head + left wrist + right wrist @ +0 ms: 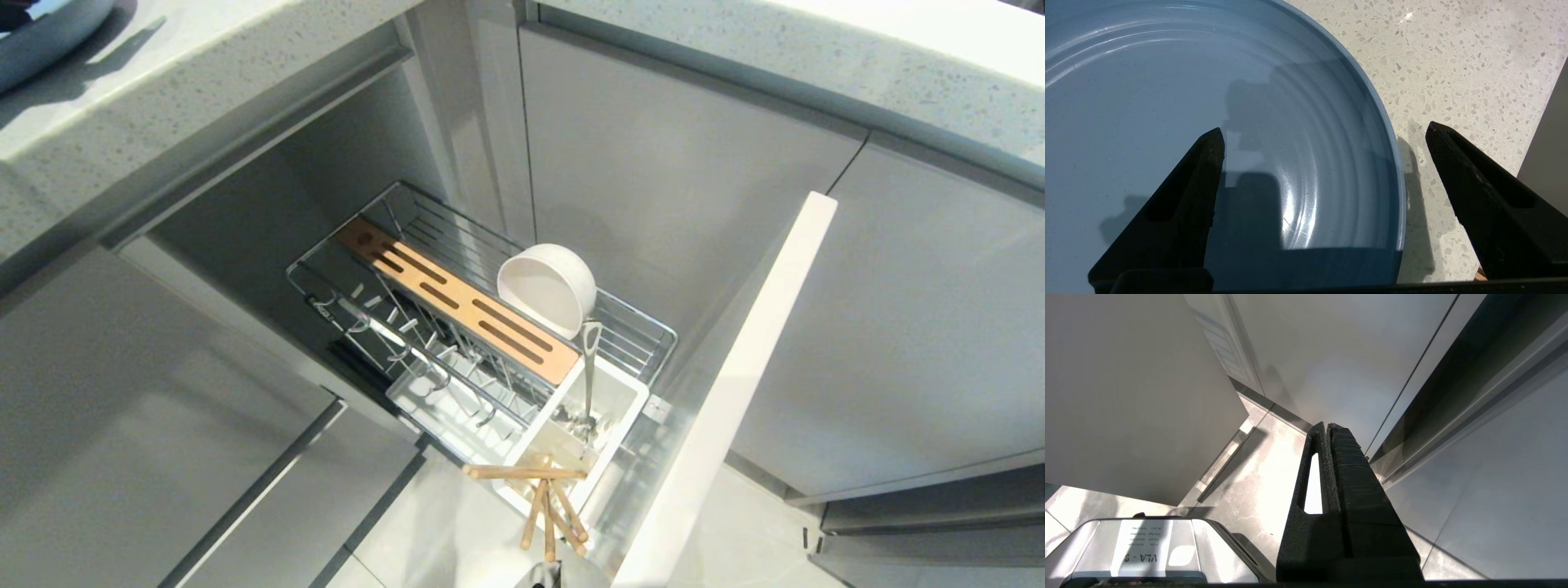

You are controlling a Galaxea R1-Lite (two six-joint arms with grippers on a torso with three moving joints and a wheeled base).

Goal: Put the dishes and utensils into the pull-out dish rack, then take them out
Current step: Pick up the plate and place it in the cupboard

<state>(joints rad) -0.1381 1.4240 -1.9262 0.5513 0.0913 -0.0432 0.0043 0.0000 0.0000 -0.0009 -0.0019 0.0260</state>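
A narrow gap with wire dividers (472, 377) runs beside the wooden strip, so I expect the light-blue plate (54, 44) to stand on edge there when I lower it.
The light-blue plate (1167, 122) lies flat on the speckled countertop (1474, 61); its edge also shows at the head view's top left (49, 37). My left gripper (1325, 128) is open astride the plate's rim, one finger over the plate, the other over the counter, gripping nothing. The pull-out dish rack (645, 331) stands drawn out below. The cream-white bowl (545, 287) rests on edge in it beside the wooden strip (457, 306). The silver spoon (589, 367) and wooden chopsticks (549, 510) stand in the white caddy (624, 404). My right gripper (1327, 425) is shut and empty, parked low by the cabinets.
The rack's pale front panel (735, 384) juts out to the right of the caddy. Grey cabinet fronts (678, 180) flank the opening, under the overhanging counter edge (204, 106). My grey base (1147, 547) sits on the tiled floor (1257, 477).
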